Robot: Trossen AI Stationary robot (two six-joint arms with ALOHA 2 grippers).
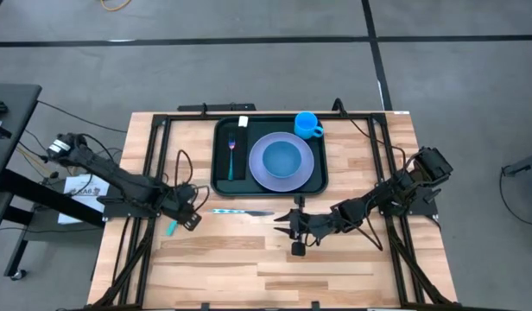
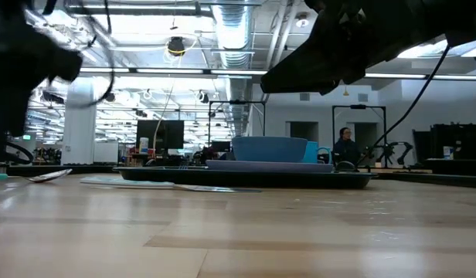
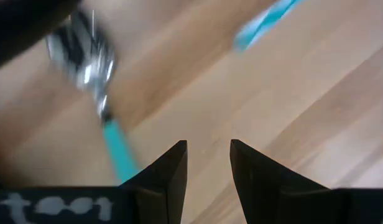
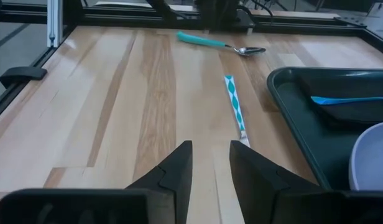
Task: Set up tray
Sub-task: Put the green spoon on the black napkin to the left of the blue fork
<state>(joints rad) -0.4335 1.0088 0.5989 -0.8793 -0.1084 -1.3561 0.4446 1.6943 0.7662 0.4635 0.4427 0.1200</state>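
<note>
The teal-handled spoon (image 3: 120, 150) is off to one side of my left gripper's open fingers. I should move back and put the fingers on both sides of the spoon's neck (image 3: 102, 107) before I close them.
The dark green tray (image 1: 223, 177) lies at the table's far middle. On it sit a lavender plate (image 1: 309, 164) with a blue bowl (image 1: 281, 157) and a teal-handled fork (image 1: 232, 155). A blue cup (image 1: 307, 125) stands at the tray's far right corner. A knife (image 1: 240, 211) lies on the table in front of the tray. A teal-handled spoon (image 3: 98, 93) lies flat to its left. My left gripper (image 3: 208, 155) hovers open right beside the spoon, pointing steeply down. My right gripper (image 4: 210, 162) hangs open over bare wood in front of the tray, aimed at the knife (image 4: 235, 109).
Black frame rails (image 1: 154, 164) run along both sides of the table, with cables at the left. Bare wood (image 1: 275, 276) fills the near half of the table. In the right wrist view the left arm (image 4: 219, 15) stands just behind the spoon (image 4: 219, 43).
</note>
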